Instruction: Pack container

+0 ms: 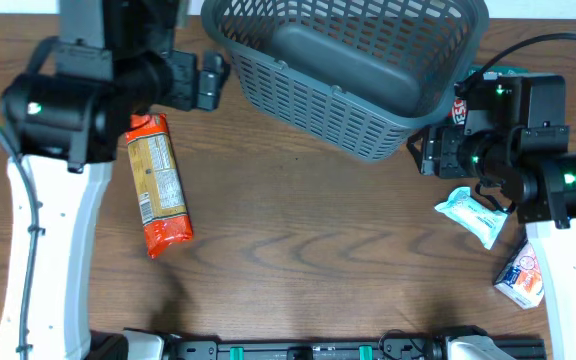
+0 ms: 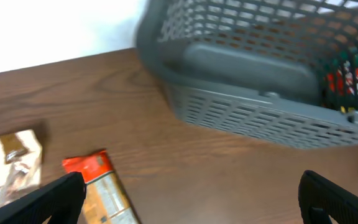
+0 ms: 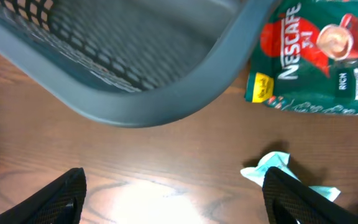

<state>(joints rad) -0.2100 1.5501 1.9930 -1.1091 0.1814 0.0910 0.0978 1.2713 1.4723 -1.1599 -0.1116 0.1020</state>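
Note:
The robot's left gripper should swing the basket's other corner (image 1: 218, 36) back toward the robot's base and straighten the basket before packing, since the basket's front edge (image 1: 310, 84) slants toward the right gripper.
The dark grey slotted basket (image 1: 348, 70) stands at the back middle of the table, with nothing visible inside; it also shows in the left wrist view (image 2: 260, 74) and the right wrist view (image 3: 135, 74). My left gripper (image 1: 216, 80) is open and empty just left of the basket. An orange cracker packet (image 1: 158, 180) lies below it, also in the left wrist view (image 2: 101, 190). My right gripper (image 1: 423, 152) is open and empty at the basket's right corner. A light blue packet (image 1: 473, 215) lies next to it, also in the right wrist view (image 3: 288, 177).
A green and red Nescafe bag (image 3: 319, 56) lies right of the basket, mostly hidden under the right arm overhead (image 1: 463, 105). An orange and white small box (image 1: 521, 275) sits at the right front. A pale packet (image 2: 8, 168) lies at the far left.

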